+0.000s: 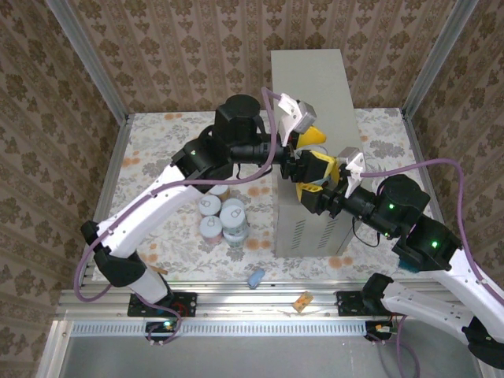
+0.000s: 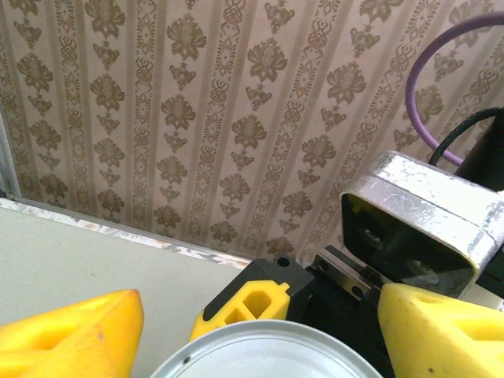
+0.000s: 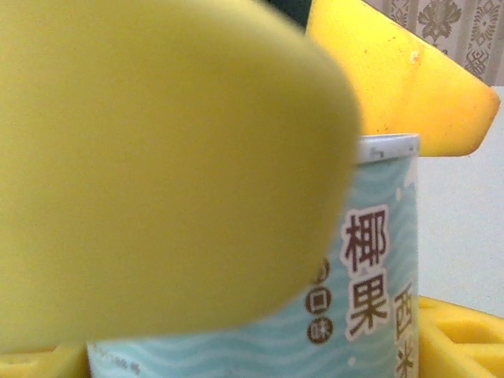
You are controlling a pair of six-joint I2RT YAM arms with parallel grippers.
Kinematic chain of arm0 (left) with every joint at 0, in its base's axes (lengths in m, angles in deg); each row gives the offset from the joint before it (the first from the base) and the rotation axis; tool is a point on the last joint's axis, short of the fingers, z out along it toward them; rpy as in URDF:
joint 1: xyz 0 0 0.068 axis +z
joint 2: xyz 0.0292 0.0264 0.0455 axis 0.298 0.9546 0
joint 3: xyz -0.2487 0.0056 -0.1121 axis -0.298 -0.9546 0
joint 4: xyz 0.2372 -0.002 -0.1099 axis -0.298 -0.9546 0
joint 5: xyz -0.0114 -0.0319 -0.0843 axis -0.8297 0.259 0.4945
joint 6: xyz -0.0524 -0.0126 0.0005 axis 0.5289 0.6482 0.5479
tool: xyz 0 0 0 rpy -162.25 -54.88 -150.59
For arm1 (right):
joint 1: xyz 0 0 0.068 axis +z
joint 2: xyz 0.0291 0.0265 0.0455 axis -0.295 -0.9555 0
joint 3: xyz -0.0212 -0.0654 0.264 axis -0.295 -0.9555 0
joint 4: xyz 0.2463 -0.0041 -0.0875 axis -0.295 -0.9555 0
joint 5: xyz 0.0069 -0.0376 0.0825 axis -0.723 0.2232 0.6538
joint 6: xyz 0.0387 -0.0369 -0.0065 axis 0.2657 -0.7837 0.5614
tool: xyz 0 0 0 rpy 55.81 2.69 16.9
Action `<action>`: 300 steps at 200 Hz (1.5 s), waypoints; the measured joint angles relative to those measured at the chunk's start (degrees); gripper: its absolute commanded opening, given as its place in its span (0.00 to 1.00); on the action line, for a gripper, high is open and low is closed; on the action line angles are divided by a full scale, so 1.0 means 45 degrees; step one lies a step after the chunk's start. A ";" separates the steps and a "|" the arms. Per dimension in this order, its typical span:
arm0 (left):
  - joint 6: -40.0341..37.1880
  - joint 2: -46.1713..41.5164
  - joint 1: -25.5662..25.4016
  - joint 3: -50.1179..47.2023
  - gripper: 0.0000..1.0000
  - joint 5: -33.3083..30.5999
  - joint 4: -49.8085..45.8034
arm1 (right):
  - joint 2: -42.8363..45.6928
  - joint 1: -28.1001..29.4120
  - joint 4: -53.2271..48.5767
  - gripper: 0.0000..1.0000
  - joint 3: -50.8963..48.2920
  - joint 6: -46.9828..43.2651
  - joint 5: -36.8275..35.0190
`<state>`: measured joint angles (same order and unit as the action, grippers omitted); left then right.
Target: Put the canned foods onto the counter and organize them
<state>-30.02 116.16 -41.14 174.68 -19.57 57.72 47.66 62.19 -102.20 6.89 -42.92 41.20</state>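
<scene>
The left gripper's finger is crowding the can, so the robot's right gripper should move back until the left gripper is clear, then move the can to the counter's far end (image 1: 308,69).
A light-blue can (image 3: 370,307) with a silvery lid (image 2: 260,354) stands upright over the grey counter (image 1: 315,79), whose flat top shows pale (image 2: 79,260). My right gripper (image 1: 316,175) is shut on this can, and one of its fingers (image 2: 252,303) shows behind the lid. My left gripper (image 2: 260,339) reaches in from the left (image 1: 309,161). Its yellow fingers (image 2: 71,331) stand close on either side of the lid, and whether they touch falls below the picture's edge. Several more cans (image 1: 223,218) sit clustered on the floral floor left of the counter.
A small blue lump (image 1: 256,277) and a tan block (image 1: 302,300) lie near the front rail. The left arm's elbow (image 1: 240,118) hangs near the floor's left edge, well away from the counter. Patterned walls close in the back and sides.
</scene>
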 measured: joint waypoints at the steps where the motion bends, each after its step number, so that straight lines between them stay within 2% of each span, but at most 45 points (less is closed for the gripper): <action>1: -0.0010 0.0005 0.0000 0.0000 0.74 -0.0015 -0.0005 | 0.0000 0.0000 -0.0010 0.70 0.0000 0.0000 0.0000; 32: -0.0214 0.0112 -0.0121 0.0117 0.69 -0.0228 -0.0287 | 0.0102 0.0005 -0.0243 0.72 -0.0049 0.0044 -0.0073; 64: -0.0321 0.0117 -0.0233 0.0131 0.67 -0.0393 -0.0335 | 0.0209 0.0000 -0.0243 0.80 -0.0131 0.0063 -0.0083; 103: -0.0670 0.0335 -0.0223 0.0131 0.66 -0.0986 -0.0767 | 0.0452 0.0005 -0.0117 1.00 -0.0141 0.0097 -0.0437; 143: -0.1088 0.0806 -0.0238 0.0466 0.66 -0.1559 -0.1243 | 0.1122 0.0005 -0.0865 1.00 -0.0049 0.0102 -0.1093; 170: -0.1423 0.0962 -0.0272 0.0879 0.71 -0.2040 -0.1768 | 0.1938 0.0005 -0.1802 1.00 0.0277 0.0151 -0.1627; 211: -0.1972 0.1579 -0.0763 0.1651 0.84 -0.2667 -0.2045 | 0.3361 0.0005 -0.3113 1.00 0.0797 0.0291 -0.2263; 259: -0.2317 0.1690 -0.1156 0.1996 1.00 -0.2982 -0.2089 | 0.3580 0.0005 -0.3944 1.00 0.0850 0.0282 -0.2540; 300: -0.2370 0.1496 -0.1156 0.2259 1.00 -0.3133 -0.2254 | 0.3269 0.0005 -0.4090 1.00 0.0884 0.0180 -0.2526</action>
<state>-40.69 122.89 -46.34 184.85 -33.67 47.57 62.36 62.22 -120.60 10.87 -42.11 29.83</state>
